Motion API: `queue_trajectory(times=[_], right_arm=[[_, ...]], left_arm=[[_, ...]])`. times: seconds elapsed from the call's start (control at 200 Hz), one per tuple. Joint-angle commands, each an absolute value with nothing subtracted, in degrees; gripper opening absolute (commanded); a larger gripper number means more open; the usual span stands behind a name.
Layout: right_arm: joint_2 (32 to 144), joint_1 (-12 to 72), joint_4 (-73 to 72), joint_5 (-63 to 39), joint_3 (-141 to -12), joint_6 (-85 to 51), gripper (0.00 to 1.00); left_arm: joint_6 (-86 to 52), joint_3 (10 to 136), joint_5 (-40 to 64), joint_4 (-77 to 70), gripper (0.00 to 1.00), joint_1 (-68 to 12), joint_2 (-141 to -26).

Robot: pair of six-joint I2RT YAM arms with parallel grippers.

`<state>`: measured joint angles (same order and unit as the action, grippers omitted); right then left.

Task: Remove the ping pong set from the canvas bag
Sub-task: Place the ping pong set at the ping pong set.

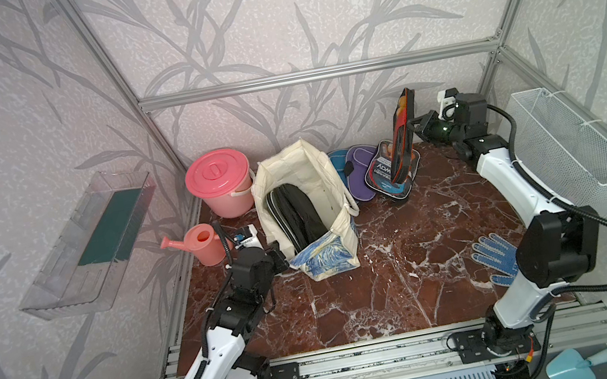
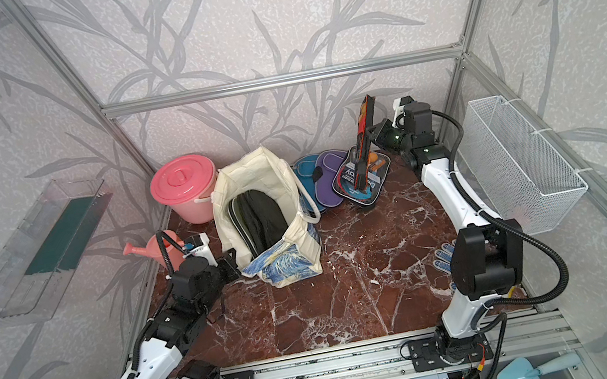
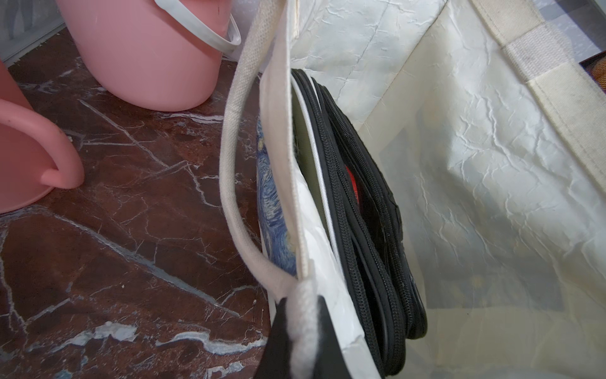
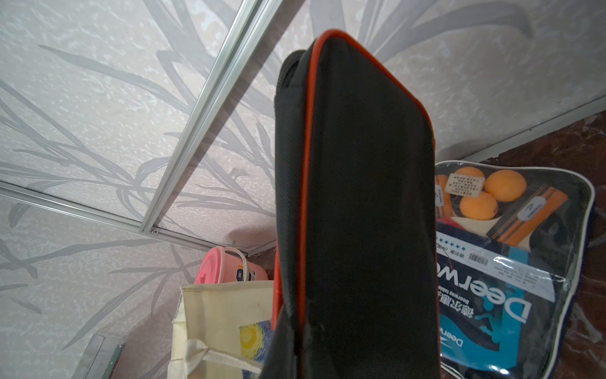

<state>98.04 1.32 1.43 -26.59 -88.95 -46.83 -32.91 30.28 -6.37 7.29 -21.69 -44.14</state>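
I should keep lowering and tipping the black-red case (image 1: 403,129) with my right gripper, as it hangs by its edge over the clear case (image 1: 380,173), until it lies flat there.
The canvas bag (image 1: 323,178) stands open at the back left of the table, its blue print facing front. Inside it, dark zipped cases (image 1: 298,216) of the ping pong set stand on edge against its left wall (image 3: 360,229). My left gripper (image 1: 277,256) (image 3: 303,315) is shut on the bag's front-left rim where the handle joins. My right gripper (image 1: 415,124) (image 4: 295,357) is shut on a black-red case (image 1: 404,135) (image 4: 360,197), held upright above the back right. Below it lie a teal case (image 1: 337,163), a purple case (image 1: 362,171) and a clear case (image 4: 511,262) with orange balls.
A pink lidded bucket (image 1: 218,182) and a pink watering can (image 1: 202,244) stand left of the bag. A blue glove (image 1: 495,258) lies beside the right arm. A wire basket (image 1: 573,147) hangs on the right wall and a clear shelf (image 1: 87,241) on the left wall.
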Motion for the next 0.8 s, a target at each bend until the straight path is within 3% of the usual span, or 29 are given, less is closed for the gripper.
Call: queue_trajectory(times=[0.0, 0.37, 0.8], right_arm=[[102.5, 1.1, -15.2, -26.8, -89.5, -49.7, 0.0], [115.9, 0.9, -32.8, -28.3, -91.4, -57.5, 0.0], [116.5, -3.3, -35.4, -28.8, -81.6, -59.7, 0.0]], left_arm=[[-31.7, 31.2, -7.0, 7.6, 0.0, -21.5, -44.5], [-31.4, 30.8, -6.8, 7.8, 0.0, -21.5, -44.2], [-31.4, 30.6, -6.5, 7.0, 0.0, -21.5, -44.6]])
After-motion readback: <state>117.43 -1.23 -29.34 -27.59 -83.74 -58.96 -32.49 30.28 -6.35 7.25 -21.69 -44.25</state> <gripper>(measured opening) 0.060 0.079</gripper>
